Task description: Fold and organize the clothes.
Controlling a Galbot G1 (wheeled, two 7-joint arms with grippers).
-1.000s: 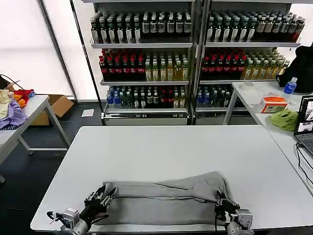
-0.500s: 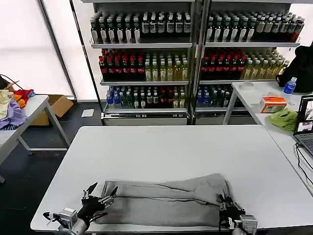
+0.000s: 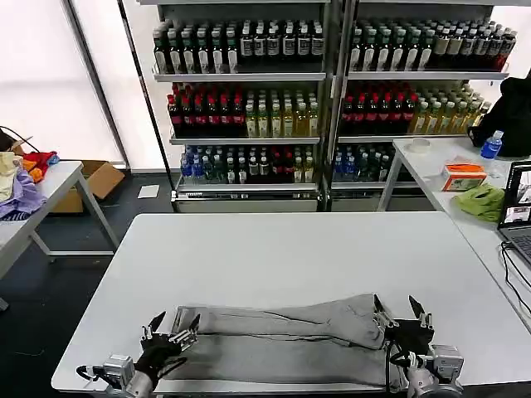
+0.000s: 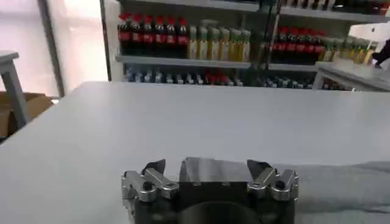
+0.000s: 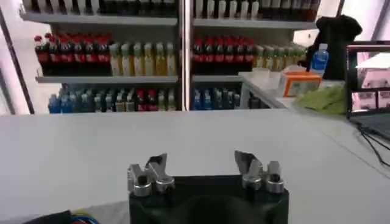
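Observation:
My gripper will bring the light grey shirt (image 3: 274,360) along as one stack when it pulls the shirt's edge, because the folded layers (image 3: 278,335) lie flat and close on each other.
A light grey shirt (image 3: 278,340), folded into a long band, lies flat near the front edge of the white table (image 3: 290,249). My left gripper (image 3: 170,330) stands open at the band's left end, with a grey corner of the cloth (image 4: 213,169) lying between its spread fingers. In the left wrist view the left gripper (image 4: 206,169) holds nothing, and more of the shirt (image 4: 347,182) stretches off to one side. My right gripper (image 3: 400,312) is open just off the shirt's right end. In the right wrist view the right gripper (image 5: 202,161) has bare table between its fingers.
Bottle shelves (image 3: 323,91) stand behind the table. A side table at the right carries a lime-green cloth (image 3: 483,201), an orange box (image 3: 462,176) and a laptop (image 3: 518,211). Coloured garments (image 3: 21,186) lie on a table at the left, with a cardboard box (image 3: 98,178) behind it.
Both grippers let go of the shirt's ends: the left opened first, then the right opened and moved up and right. The shirt settled flat on the table.

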